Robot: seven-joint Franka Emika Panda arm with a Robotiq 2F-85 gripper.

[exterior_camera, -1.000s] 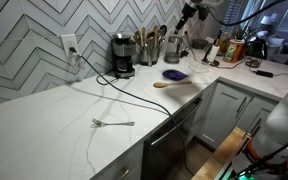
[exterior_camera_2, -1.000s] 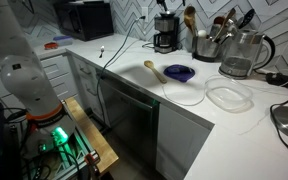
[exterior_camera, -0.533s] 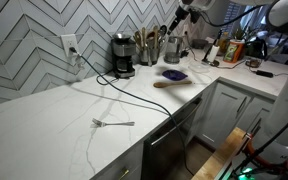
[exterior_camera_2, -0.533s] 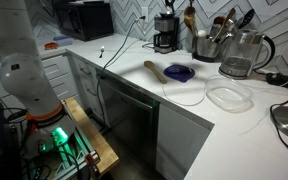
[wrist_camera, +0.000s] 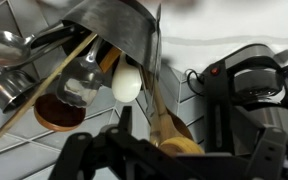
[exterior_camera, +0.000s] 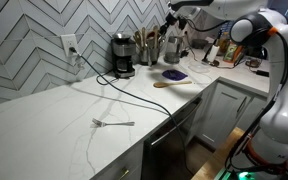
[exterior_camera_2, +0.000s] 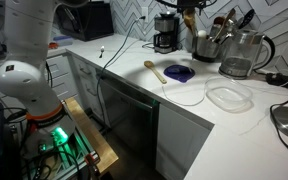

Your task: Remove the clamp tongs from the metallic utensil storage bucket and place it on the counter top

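Observation:
The clamp tongs' thin metal arms (wrist_camera: 156,68) are lined up inside the robot's open fingers, so the gripper goes on moving toward the bucket (wrist_camera: 119,22) and closes on those arms.
The metallic utensil bucket (wrist_camera: 114,30) fills the top of the wrist view, with wooden spoons and a white-headed utensil sticking out towards the camera. It stands next to the coffee maker in both exterior views (exterior_camera: 149,50) (exterior_camera_2: 206,45). I can pick out the clamp tongs among the utensils. My gripper (exterior_camera: 172,14) (exterior_camera_2: 189,8) hovers just above the utensil handles. Its dark fingers (wrist_camera: 169,160) are spread apart with nothing held. The white counter top (exterior_camera: 74,110) (exterior_camera_2: 144,90) runs below.
A black coffee maker (exterior_camera: 122,55) (wrist_camera: 254,85) stands beside the bucket, its cable trailing over the counter. A blue bowl (exterior_camera: 174,74), a wooden spoon (exterior_camera: 169,84), a fork (exterior_camera: 112,123), a glass kettle (exterior_camera_2: 236,55) and a clear lid (exterior_camera_2: 229,96) lie about.
The arm has swung in over the counter. The gripper moved from right of the utensil holders to just above them. Nothing on the counter moved.

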